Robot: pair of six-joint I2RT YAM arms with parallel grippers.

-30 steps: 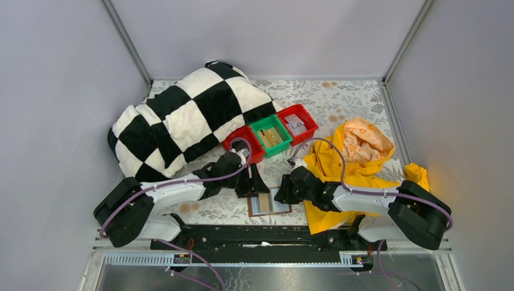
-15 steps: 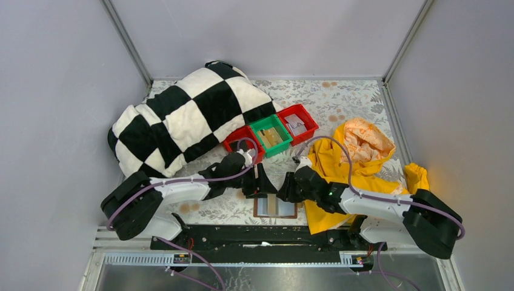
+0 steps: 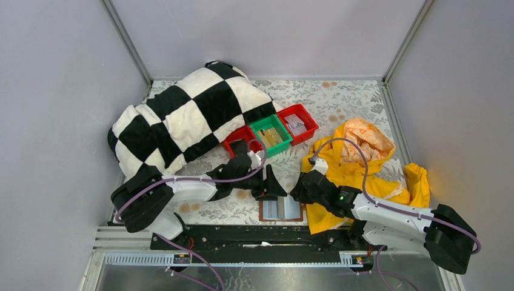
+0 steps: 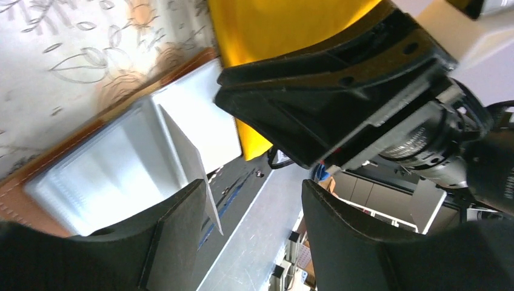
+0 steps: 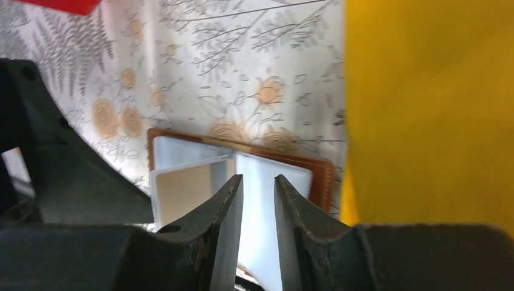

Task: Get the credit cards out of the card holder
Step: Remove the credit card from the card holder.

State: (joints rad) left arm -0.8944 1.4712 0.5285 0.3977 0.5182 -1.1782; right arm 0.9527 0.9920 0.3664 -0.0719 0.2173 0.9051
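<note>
My left gripper has its finger where the leaf stands half-turned (image 4: 185,156) against it, so next my left gripper should push on to the right and lay the leaf flat (image 4: 112,173) before it reaches for a credit card.
The card holder (image 3: 280,209) lies open on the flowered cloth by the near edge, brown-bordered with pale grey pockets (image 4: 121,163). One inner leaf (image 5: 188,191) stands upright and shows a tan credit card face inside it. My left gripper (image 3: 270,183) hangs over the holder's left half, open (image 4: 253,185), with the upright leaf resting against the inner side of one finger. Over the right half, my right gripper (image 3: 298,193) is open (image 5: 257,179) by a narrow gap. Nothing is pinched between its fingers; they point down at the right pocket.
A yellow garment (image 3: 339,170) lies against the holder's right edge. Behind are a red bin (image 3: 242,138), a green bin (image 3: 271,136) and another red bin (image 3: 297,123), and a black-and-white checked blanket (image 3: 188,115). The table's metal front rail (image 3: 267,239) runs just below the holder.
Both grippers and the card holder have shifted to the right along the near edge. The left gripper's jaws stayed wide and the right's stayed narrow.
</note>
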